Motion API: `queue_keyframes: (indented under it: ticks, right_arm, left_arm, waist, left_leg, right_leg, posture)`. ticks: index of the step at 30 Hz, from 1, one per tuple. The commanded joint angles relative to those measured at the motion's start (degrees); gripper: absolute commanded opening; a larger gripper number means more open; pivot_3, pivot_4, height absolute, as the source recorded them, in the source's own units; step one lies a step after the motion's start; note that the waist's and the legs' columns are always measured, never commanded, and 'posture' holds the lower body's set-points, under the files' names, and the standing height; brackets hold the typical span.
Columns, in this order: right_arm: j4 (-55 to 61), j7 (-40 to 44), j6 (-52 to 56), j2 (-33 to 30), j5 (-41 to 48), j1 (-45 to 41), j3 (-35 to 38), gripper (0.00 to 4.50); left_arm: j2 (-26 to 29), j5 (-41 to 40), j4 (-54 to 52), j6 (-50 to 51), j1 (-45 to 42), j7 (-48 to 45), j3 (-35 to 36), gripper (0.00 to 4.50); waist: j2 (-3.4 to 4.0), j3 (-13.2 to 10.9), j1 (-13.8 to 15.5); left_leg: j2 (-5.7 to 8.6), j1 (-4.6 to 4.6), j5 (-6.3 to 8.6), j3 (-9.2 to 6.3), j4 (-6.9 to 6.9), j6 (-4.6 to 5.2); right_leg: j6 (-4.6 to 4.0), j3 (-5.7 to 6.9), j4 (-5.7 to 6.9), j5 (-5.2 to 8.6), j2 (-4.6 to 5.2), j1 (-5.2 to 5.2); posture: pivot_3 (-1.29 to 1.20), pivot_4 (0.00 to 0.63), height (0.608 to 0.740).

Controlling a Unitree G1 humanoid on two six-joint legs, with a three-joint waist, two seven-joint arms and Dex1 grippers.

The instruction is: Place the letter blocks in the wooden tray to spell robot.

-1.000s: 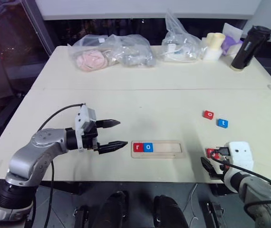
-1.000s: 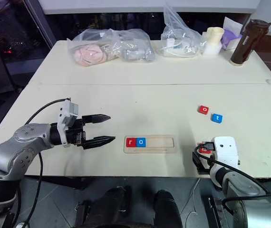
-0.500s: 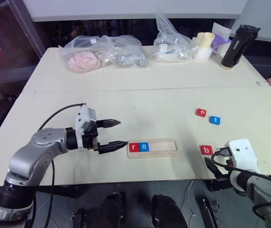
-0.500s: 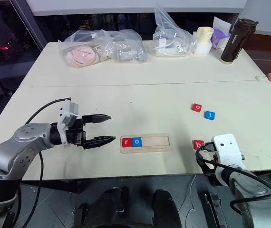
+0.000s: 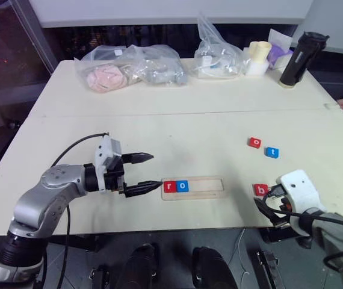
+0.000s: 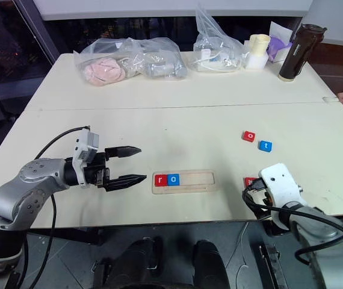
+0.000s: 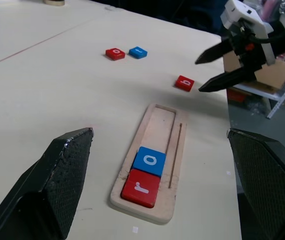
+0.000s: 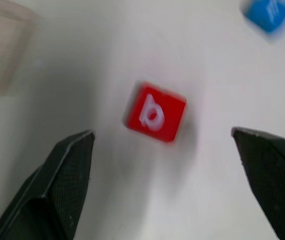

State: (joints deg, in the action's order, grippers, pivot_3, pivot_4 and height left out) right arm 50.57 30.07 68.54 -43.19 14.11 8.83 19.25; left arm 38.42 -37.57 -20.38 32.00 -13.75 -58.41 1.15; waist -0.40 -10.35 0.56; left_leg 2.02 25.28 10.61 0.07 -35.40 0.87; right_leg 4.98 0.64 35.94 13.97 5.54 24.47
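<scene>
I should turn and grip the b block's top and bottom edges [image 8: 164, 93], because the b block's side [image 8: 136, 104] facing my right gripper's finger must meet the blue o block.
The wooden tray [image 5: 210, 185] lies near the table's front edge, with a red r block [image 5: 169, 186] and a blue o block [image 5: 183, 186] at its left end. A red b block [image 5: 260, 190] lies flat on the table to the tray's right. Farther back sit a red o block [image 5: 254, 142] and a blue t block [image 5: 271, 152]. My left gripper [image 5: 154, 171] hovers open just left of the tray, pointing at it. My right gripper [image 7: 199, 76] is open just off the b block [image 8: 155, 114], at the front right and above the table, holding nothing.
Clear plastic bags [image 5: 132, 67] with soft items lie along the back of the table. A cream cup [image 5: 257, 57] and a black bottle [image 5: 301, 59] stand at the back right. The table's front edge [image 5: 177, 223] runs close below the tray.
My right hand has lifted and rolled, staying just right of the b block. The left arm has kept still. The camera has shifted a little.
</scene>
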Motion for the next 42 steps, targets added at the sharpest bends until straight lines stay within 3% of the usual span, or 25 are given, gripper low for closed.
queue_keyframes:
  ticks: [1, 8, 15, 25, 37, 40, 42]
  right_arm:
    - [-7.6, 10.6, -12.3, -7.3, 1.8, -1.0, 4.4, 4.46]
    - [-32.8, 31.1, -37.3, -19.5, 2.2, -3.9, 1.9, 4.46]
    - [-47.4, 42.1, -51.7, -22.8, 0.8, -11.8, -6.6, 4.46]
    - [-55.5, 44.4, -57.5, -18.9, -2.5, -18.2, -16.3, 4.46]
    - [-61.1, 43.4, -60.9, -15.5, -5.4, -20.3, -19.5, 4.46]
    - [-62.7, 43.5, -61.8, -15.7, -6.0, -20.7, -19.9, 3.60]
    - [-63.6, 43.5, -62.3, -15.8, -6.1, -21.0, -20.1, 2.67]
  left_arm:
    - [0.4, 0.1, -0.5, -1.1, 0.0, -0.8, 0.3, 4.50]
    - [0.2, 0.3, -0.5, -0.6, -0.7, -1.3, -0.4, 4.50]
    - [0.5, 0.2, -1.4, 0.2, -0.3, -1.7, -0.6, 4.50]
    - [0.9, -0.4, -3.3, 0.8, 0.8, -0.6, 0.3, 4.50]
    - [1.3, -0.5, -4.3, 1.2, 1.5, 0.4, 0.8, 4.50]
    - [1.2, -0.4, -4.2, 1.1, 1.6, 0.6, 0.9, 4.50]
    - [1.1, -0.3, -4.2, 0.9, 1.8, 0.7, 0.9, 4.50]
  waist:
    - [-0.06, 0.0, 0.1]
    - [-0.15, -0.1, 0.2]
    - [-0.14, -0.1, 0.0]
    - [-0.14, -0.1, 0.2]
    - [-0.10, -0.1, 0.1]
    - [-0.11, -0.1, 0.1]
    - [-0.11, -0.1, 0.1]
  left_leg:
    - [0.00, 0.00, 0.00, -0.02, -0.01, 0.01]
    - [0.00, 0.05, 0.05, -0.11, -0.09, 0.12]
    - [-0.02, 0.04, 0.07, -0.11, -0.27, 0.16]
    - [-0.02, 0.09, 0.12, -0.15, -0.56, 0.19]
    - [-0.02, 0.08, 0.13, -0.15, -0.62, 0.20]
    - [-0.02, 0.08, 0.13, -0.15, -0.63, 0.20]
    - [-0.02, 0.07, 0.13, -0.15, -0.66, 0.20]
  right_leg:
    - [0.00, 0.04, -0.03, 0.00, 0.00, -0.03]
    - [0.00, 0.17, -0.16, 0.00, 0.02, -0.15]
    - [0.02, 0.17, -0.02, -0.02, 0.01, -0.16]
    - [0.02, 0.16, 0.11, -0.02, 0.08, -0.19]
    - [-0.01, 0.16, 0.13, -0.04, 0.08, -0.21]
    - [-0.01, 0.15, 0.13, -0.05, 0.08, -0.23]
    - [-0.02, 0.15, 0.13, -0.05, 0.08, -0.25]
  posture:
    - [0.00, 0.150, 0.725]
    - [0.00, 0.150, 0.725]
    - [0.00, 0.150, 0.725]
    - [0.00, 0.150, 0.725]
    - [0.00, 0.150, 0.725]
    - [0.00, 0.150, 0.725]
    - [0.00, 0.150, 0.725]
